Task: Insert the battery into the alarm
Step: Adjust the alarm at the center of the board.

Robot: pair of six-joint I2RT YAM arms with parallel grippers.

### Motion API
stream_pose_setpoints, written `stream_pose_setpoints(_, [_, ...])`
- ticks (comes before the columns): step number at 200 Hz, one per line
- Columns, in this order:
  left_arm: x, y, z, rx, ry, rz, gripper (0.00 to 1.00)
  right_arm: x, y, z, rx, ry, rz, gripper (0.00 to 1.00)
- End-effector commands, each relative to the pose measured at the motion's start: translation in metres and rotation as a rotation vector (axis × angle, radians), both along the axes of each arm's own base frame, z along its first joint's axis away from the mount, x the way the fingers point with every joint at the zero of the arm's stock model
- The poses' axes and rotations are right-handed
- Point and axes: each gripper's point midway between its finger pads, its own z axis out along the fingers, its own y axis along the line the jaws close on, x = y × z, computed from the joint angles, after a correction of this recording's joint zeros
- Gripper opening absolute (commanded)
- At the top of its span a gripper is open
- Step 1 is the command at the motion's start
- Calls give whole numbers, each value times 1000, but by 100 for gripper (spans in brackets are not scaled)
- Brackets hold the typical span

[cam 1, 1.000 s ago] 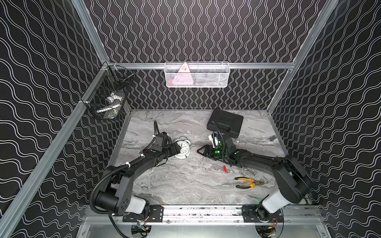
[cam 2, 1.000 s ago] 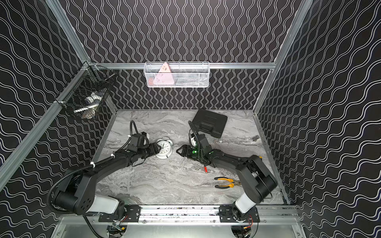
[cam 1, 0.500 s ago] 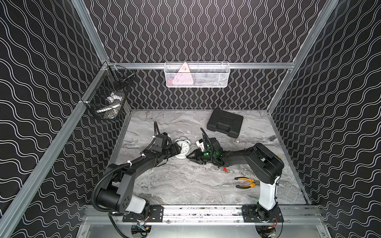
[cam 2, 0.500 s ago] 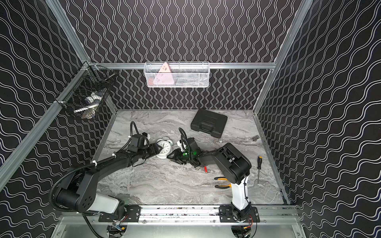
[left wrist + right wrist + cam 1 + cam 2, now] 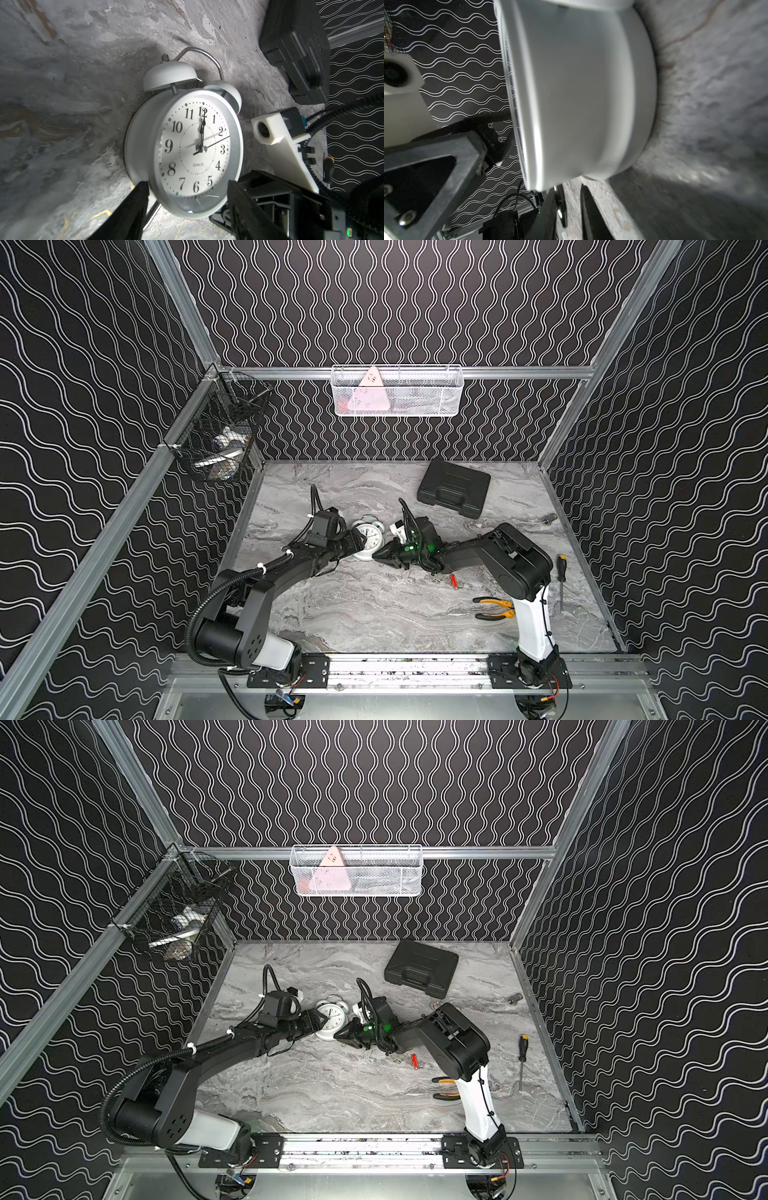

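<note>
My left gripper is slanting down over the dial of the alarm (image 5: 196,148), so it should open, move in level and grip the alarm's side (image 5: 140,142) from dial to back.
The alarm (image 5: 369,537) (image 5: 331,1017), a white twin-bell clock, lies dial-up at mid table in both top views. My left gripper (image 5: 356,540) (image 5: 188,187) holds it from the left, with its fingers (image 5: 141,195) against both sides of the lower rim of the alarm (image 5: 199,145). My right gripper (image 5: 377,559) (image 5: 572,205) sits low at the clock's right side. Its jaws stand a narrow gap apart under the white body of the alarm (image 5: 581,93), and the clock's metal leg shows between them. The battery (image 5: 454,581) (image 5: 414,1061), small and red, lies on the table beside the right forearm.
A black case (image 5: 453,487) (image 5: 295,47) lies behind the right arm. Yellow-handled pliers (image 5: 494,609) and a screwdriver (image 5: 560,585) lie at the front right. A small metal piece (image 5: 549,518) lies near the right wall. A white basket (image 5: 397,391) and a black one (image 5: 220,435) hang on the walls.
My right arm swung left from beside the black case to the clock's right side, and its jaws narrowed. The left gripper and the clock stayed in place.
</note>
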Motion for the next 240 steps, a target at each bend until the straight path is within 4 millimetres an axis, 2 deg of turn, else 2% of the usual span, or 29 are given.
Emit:
stream_pose_setpoints(1, [3, 0, 4, -3, -15, 6, 65, 4, 5, 6, 31, -14, 7, 22])
stream_pose_setpoints(11, [3, 1, 4, 1, -15, 6, 65, 5, 5, 6, 31, -15, 9, 18])
stream_pose_setpoints(38, [3, 1, 5, 2, -20, 6, 66, 7, 5, 5, 28, -21, 12, 0])
stream_pose_setpoints(76, [4, 5, 13, 8, -49, 26, 71, 4, 3, 13, 35, -74, 32, 0])
stream_pose_setpoints(105, [2, 22, 31, 16, -111, 112, 87, 2, -2, 29, 26, -155, 45, 0])
stream_pose_setpoints(112, [2, 26, 34, -4, -116, 131, 93, 1, -4, 26, 14, -162, 48, 0])
stream_pose_setpoints(115, [2, 27, 35, -14, -117, 139, 96, 1, -4, 38, 27, -188, 47, 0])
stream_pose_setpoints(119, [1, 28, 36, -35, -115, 146, 98, 1, -5, 41, 25, -199, 48, 0])
stream_pose_setpoints(137, [3, 26, 36, -151, -96, 173, 99, 1, -8, 48, 22, -233, 50, 0])
stream_pose_setpoints(165, [5, 11, 27, -340, -59, 207, 99, 0, -8, 54, 38, -250, 49, 0])
stream_pose_setpoints(196, [1, 7, 15, -444, -18, 255, 99, 1, -11, 56, 48, -253, 29, 0])
stream_pose_setpoints(240, [4, -2, 19, -553, -11, 248, 97, 2, -10, 61, 98, -244, 14, 0])
